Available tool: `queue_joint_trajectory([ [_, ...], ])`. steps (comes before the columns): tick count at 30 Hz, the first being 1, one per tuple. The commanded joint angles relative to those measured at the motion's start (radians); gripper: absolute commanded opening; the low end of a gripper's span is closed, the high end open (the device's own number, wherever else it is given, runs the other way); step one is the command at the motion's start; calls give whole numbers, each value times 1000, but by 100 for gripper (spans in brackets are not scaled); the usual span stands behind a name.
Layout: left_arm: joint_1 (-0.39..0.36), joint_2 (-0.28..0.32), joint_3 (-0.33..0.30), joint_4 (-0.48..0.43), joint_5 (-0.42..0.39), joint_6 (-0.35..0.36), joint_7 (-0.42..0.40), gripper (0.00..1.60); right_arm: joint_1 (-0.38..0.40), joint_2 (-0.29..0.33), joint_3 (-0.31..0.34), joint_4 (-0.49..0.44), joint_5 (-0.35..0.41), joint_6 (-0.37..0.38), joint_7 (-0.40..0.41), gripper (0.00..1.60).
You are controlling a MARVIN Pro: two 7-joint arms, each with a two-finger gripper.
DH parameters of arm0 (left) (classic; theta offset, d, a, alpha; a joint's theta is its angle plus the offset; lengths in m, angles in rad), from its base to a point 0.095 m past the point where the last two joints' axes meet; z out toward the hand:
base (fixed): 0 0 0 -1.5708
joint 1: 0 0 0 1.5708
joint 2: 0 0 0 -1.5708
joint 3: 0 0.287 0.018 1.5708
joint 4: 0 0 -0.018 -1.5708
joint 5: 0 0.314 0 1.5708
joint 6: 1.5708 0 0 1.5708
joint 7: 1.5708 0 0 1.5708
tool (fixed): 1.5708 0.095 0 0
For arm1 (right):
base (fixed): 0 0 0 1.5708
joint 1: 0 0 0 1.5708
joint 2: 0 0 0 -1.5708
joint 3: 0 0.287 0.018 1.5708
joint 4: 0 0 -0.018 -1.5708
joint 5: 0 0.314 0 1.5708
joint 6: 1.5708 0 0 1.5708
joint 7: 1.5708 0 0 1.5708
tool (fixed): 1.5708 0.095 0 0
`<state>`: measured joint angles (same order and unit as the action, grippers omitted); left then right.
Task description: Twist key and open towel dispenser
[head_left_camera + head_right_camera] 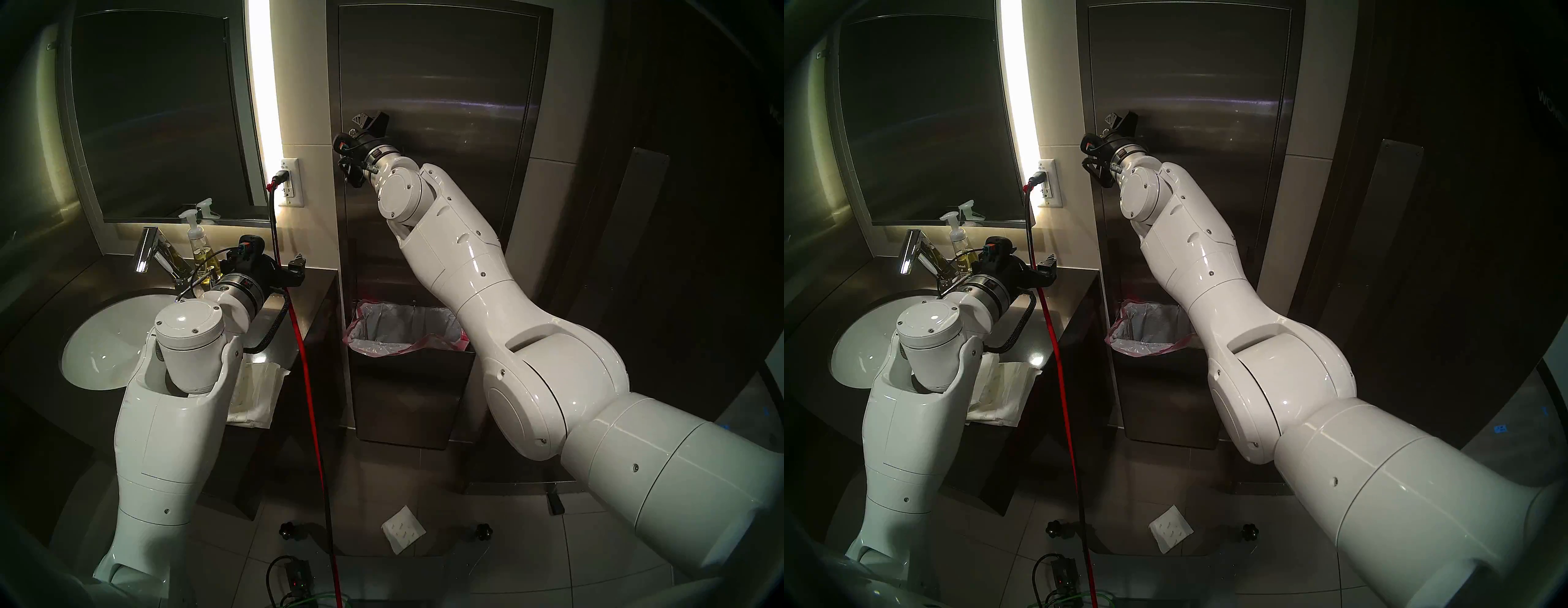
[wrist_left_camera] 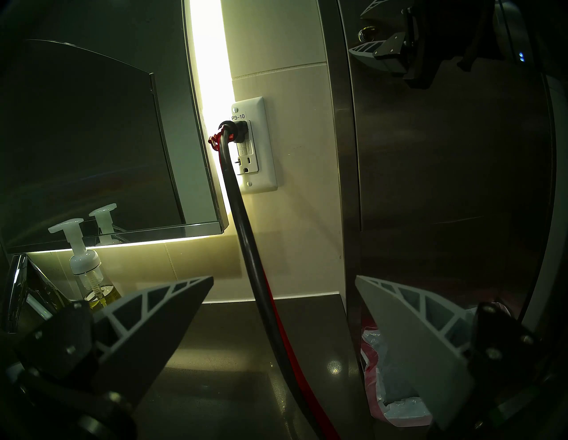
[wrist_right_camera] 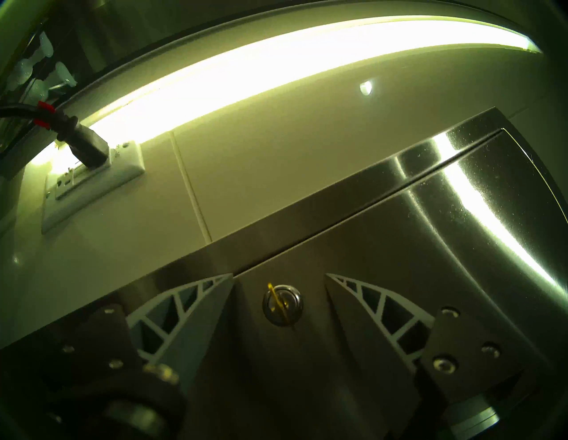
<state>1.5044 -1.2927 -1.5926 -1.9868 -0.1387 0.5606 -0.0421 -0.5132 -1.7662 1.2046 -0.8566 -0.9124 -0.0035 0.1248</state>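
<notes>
The round silver lock (image 3: 283,305) is near the seam, so I expect that edge of the door (image 1: 342,81) to swing out slightly once I turn the key.
The towel dispenser (image 1: 445,127) (image 3: 384,261) is a tall brushed-steel wall cabinet, and its door looks shut. Near the door's left edge a small brass key (image 3: 273,297) sticks out of a round silver lock (image 3: 283,304) (image 2: 366,33). My right gripper (image 3: 279,276) (image 1: 350,146) is open right at the lock. One finger stands on each side of the key, and neither touches it. Over the counter beside the sink, my left gripper (image 2: 284,276) (image 1: 297,269) is open and holds nothing.
A steel waste bin with a pink-edged liner (image 1: 407,335) sits in the cabinet below the door. A black-and-red cable (image 1: 297,339) hangs from the wall outlet (image 1: 290,182). Sink (image 1: 106,339), faucet (image 1: 146,250), soap bottle (image 1: 197,242) and folded paper towels (image 1: 259,390) are on the counter.
</notes>
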Motion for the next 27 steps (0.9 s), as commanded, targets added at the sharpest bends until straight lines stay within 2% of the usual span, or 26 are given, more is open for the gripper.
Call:
queue_joint_trajectory([
  [1,-14,-2,-2,-10,-2,1,0,160,28,-12,0,-16,-3,0,-8,0],
  [9,-14,-3,-2,-10,0,2,-2,160,-34,-24,49,-84,34,52,-5,0],
  [13,-14,-4,-3,-10,1,1,-3,160,-89,-40,102,-133,88,97,5,0],
  [22,-14,-6,-4,-10,3,1,-5,160,-150,-101,206,-202,214,177,10,0],
  [26,-14,-6,-4,-10,4,2,-6,160,-155,-101,205,-216,228,165,18,0],
  [27,-14,-7,-4,-10,4,3,-6,160,-151,-89,185,-214,212,151,22,0],
])
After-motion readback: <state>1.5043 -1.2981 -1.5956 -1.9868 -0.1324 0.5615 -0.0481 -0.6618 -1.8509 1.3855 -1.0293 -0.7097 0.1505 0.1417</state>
